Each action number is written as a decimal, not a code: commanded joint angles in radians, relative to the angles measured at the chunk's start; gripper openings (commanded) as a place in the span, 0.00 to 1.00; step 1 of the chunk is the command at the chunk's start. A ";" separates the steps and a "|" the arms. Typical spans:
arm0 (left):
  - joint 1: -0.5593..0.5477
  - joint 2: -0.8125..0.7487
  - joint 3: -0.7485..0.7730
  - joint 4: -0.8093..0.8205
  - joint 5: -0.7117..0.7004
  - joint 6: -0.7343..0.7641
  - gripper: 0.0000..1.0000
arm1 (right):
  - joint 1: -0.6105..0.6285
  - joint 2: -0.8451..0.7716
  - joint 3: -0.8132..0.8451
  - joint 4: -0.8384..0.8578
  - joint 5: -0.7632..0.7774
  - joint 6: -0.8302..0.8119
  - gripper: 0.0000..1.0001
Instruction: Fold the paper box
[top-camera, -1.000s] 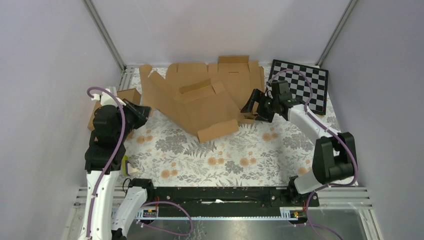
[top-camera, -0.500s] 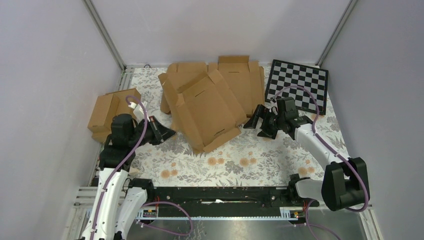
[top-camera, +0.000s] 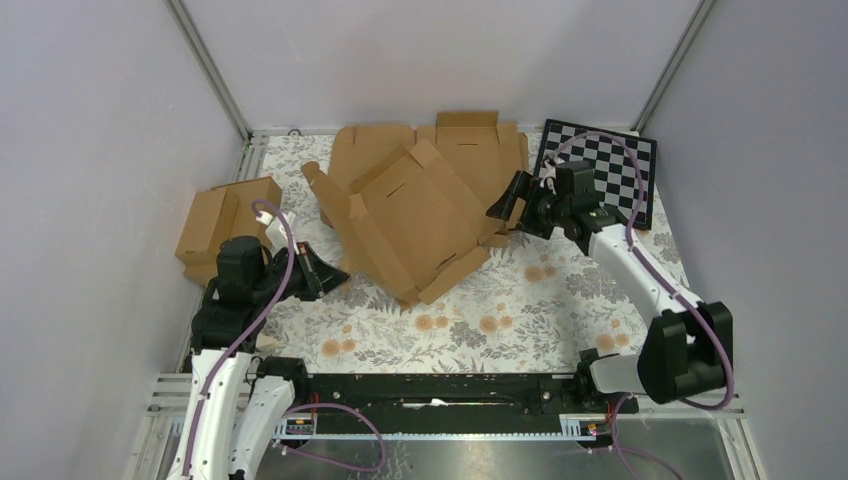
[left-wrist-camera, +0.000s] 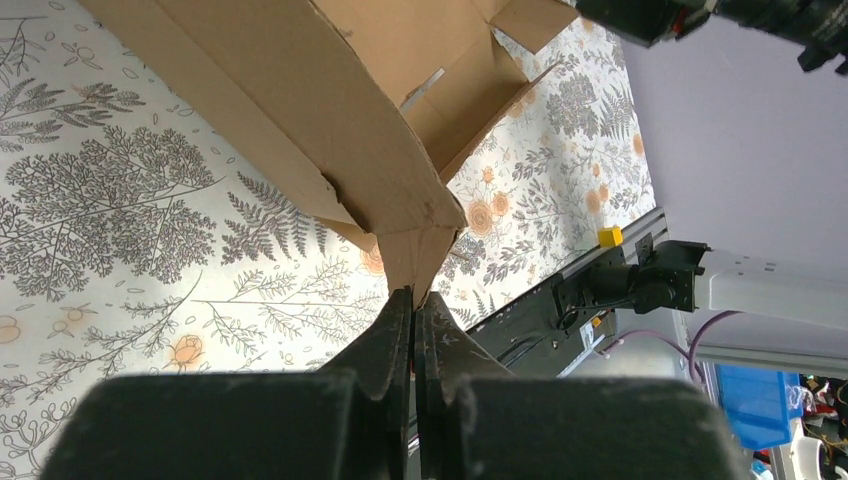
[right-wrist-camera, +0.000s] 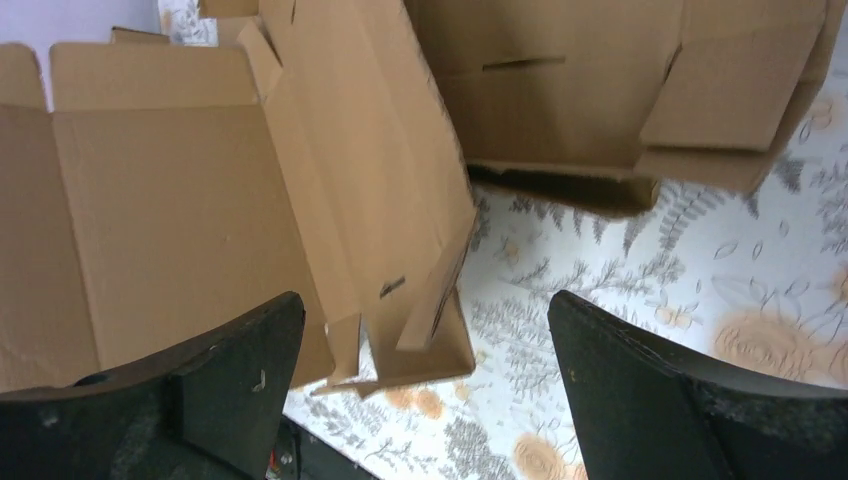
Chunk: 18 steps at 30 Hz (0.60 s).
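Note:
The raised side panel (top-camera: 358, 230) is joined to the paper box's base by a long crease (top-camera: 386, 243), so I expect the side panel to swing outward and go flat when I turn the paper box.
The paper box (top-camera: 410, 220) is a brown cardboard mailer, partly folded, lying tilted in the middle of the floral mat with its flaps raised. My left gripper (top-camera: 338, 271) is shut on the tip of the box's near-left corner flap, and the left wrist view shows that flap (left-wrist-camera: 415, 262) pinched at the gripper (left-wrist-camera: 412, 300). My right gripper (top-camera: 500, 211) is open and empty, just off the box's right edge. In the right wrist view the box (right-wrist-camera: 200, 200) fills the left, and the gripper (right-wrist-camera: 425, 305) is wide apart above its corner.
A wider flat cardboard blank (top-camera: 480, 150) lies behind the box at the back and shows in the right wrist view (right-wrist-camera: 600, 90). Two joined small brown boxes (top-camera: 215, 225) sit at the left edge. A checkerboard (top-camera: 600, 170) lies at the back right.
The box has dropped lower and spread out toward the left. My right gripper has risen a little, hardly moving sideways. My left gripper has stayed shut at the box's near-left corner.

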 joint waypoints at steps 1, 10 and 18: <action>-0.004 -0.034 -0.026 -0.004 0.016 0.005 0.00 | 0.005 0.134 0.102 0.058 0.027 -0.071 1.00; -0.003 -0.095 -0.084 -0.009 -0.101 0.017 0.28 | 0.054 0.508 0.424 -0.103 -0.115 -0.243 0.77; -0.001 -0.103 -0.109 -0.011 -0.261 -0.106 0.99 | 0.105 0.523 0.408 -0.043 -0.138 -0.223 0.15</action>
